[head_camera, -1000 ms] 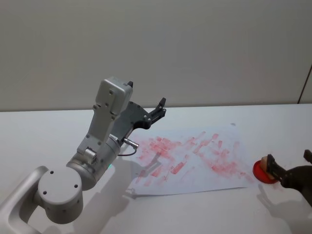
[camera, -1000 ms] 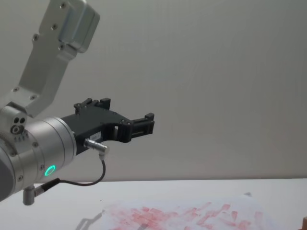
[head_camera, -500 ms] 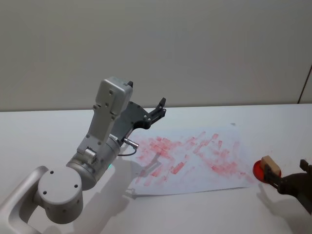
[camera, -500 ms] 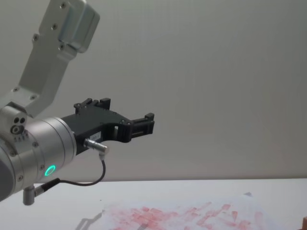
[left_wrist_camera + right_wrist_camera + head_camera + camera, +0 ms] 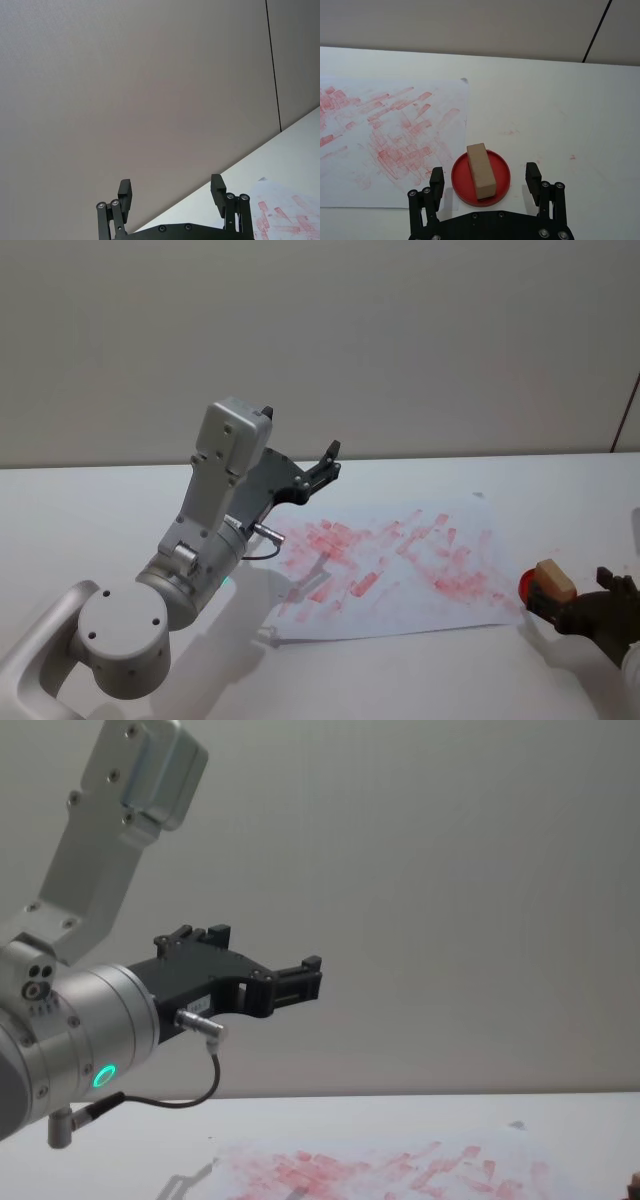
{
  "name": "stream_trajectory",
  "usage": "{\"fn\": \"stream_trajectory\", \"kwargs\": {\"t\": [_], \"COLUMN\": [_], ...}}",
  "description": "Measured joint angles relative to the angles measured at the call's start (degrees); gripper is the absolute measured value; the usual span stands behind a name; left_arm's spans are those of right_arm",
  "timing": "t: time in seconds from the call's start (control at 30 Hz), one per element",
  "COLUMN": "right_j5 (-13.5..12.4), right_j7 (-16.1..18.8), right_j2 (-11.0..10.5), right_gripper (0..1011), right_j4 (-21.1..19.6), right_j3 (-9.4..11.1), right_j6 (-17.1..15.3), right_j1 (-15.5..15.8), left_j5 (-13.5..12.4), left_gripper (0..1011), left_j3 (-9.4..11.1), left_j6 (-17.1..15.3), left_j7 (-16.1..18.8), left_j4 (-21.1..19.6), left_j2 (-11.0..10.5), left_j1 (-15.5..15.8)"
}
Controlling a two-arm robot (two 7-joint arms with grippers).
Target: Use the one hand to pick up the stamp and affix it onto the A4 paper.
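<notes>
The stamp [image 5: 482, 171] is only lying across the ink pad's open red side [image 5: 500, 176], so it will come off and leave the ink pad behind when I lift.
The stamp [image 5: 481, 171], a small wood-coloured block, lies on a round red ink pad [image 5: 503, 172] just off the right edge of the A4 paper [image 5: 395, 140], a white sheet covered in red prints. My right gripper [image 5: 485, 176] is open, its fingers [image 5: 533, 176] spread wider than the pad and holding nothing. From the head, the stamp [image 5: 553, 580] rests on the pad [image 5: 526, 587], with the right gripper's open fingers on either side of it. My left gripper [image 5: 327, 460] hangs open in the air above the paper's [image 5: 390, 570] far left corner.
The raised left arm's big silver links [image 5: 200, 540] stand over the table's left side and shadow the paper's left edge. The left gripper [image 5: 300, 975] sits high above the paper [image 5: 400, 1165]. Bare white tabletop [image 5: 570, 115] lies beyond the pad.
The right gripper has moved down, its open fingers now on either side of the stamp, which stays on the red pad and now shows fully. The left arm has not moved.
</notes>
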State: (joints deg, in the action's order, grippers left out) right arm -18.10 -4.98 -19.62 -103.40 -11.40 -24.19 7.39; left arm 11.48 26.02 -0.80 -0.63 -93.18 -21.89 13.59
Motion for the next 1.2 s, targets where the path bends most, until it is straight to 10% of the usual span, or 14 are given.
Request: {"fn": "stream_trajectory", "kwargs": {"t": [0.43,1.2], "right_j5": [1.39,2.11], "right_j7": [2.20,3.31], "right_j2": [0.89,1.32], "right_gripper": [902,216], "right_j4": [2.64,3.98], "right_j3": [-0.12,-0.19], "right_j6": [-1.33,-1.99], "right_j1": [-2.40,-3.61], "left_j5": [0.00,0.00], "left_gripper": [1001,1001], "left_j3": [0.00,0.00], "left_j6": [0.00,0.00], "left_j7": [0.00,0.00], "left_j4": [0.00,0.00], "left_j2": [0.00,0.00], "left_j1": [0.00,0.00]}}
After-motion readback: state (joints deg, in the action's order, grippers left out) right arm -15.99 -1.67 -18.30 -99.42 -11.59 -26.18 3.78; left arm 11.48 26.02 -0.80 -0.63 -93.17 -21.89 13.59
